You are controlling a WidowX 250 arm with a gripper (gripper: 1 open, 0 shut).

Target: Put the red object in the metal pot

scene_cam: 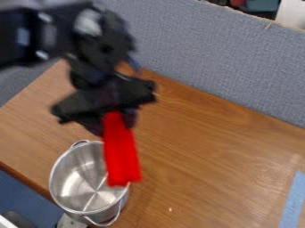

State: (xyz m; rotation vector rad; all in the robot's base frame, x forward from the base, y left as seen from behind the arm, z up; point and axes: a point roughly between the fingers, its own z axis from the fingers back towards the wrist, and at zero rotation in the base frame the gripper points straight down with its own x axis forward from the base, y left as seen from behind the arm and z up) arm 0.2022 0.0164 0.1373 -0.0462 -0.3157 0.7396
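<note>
My gripper should keep going toward the pot's opening (pixel 85 178) and let go there, because the red object's lower end (pixel 124 173) is above the metal pot's rim and the pot is empty.
The red object (pixel 119 150), a bright red elongated block, hangs upright from my black gripper (pixel 109 111), whose fingers are shut on its top end. Its lower end sits just above the right rim of the metal pot (pixel 81 189), a shiny round steel pot at the front left of the wooden table (pixel 226 151). The gripper and arm are blurred with motion. The pot's polished inside holds nothing that I can see.
A grey-blue fabric partition (pixel 226 62) runs behind the table. The table's front edge passes just under the pot, and its left edge slants away behind the arm. Bare wood lies to the right of the pot.
</note>
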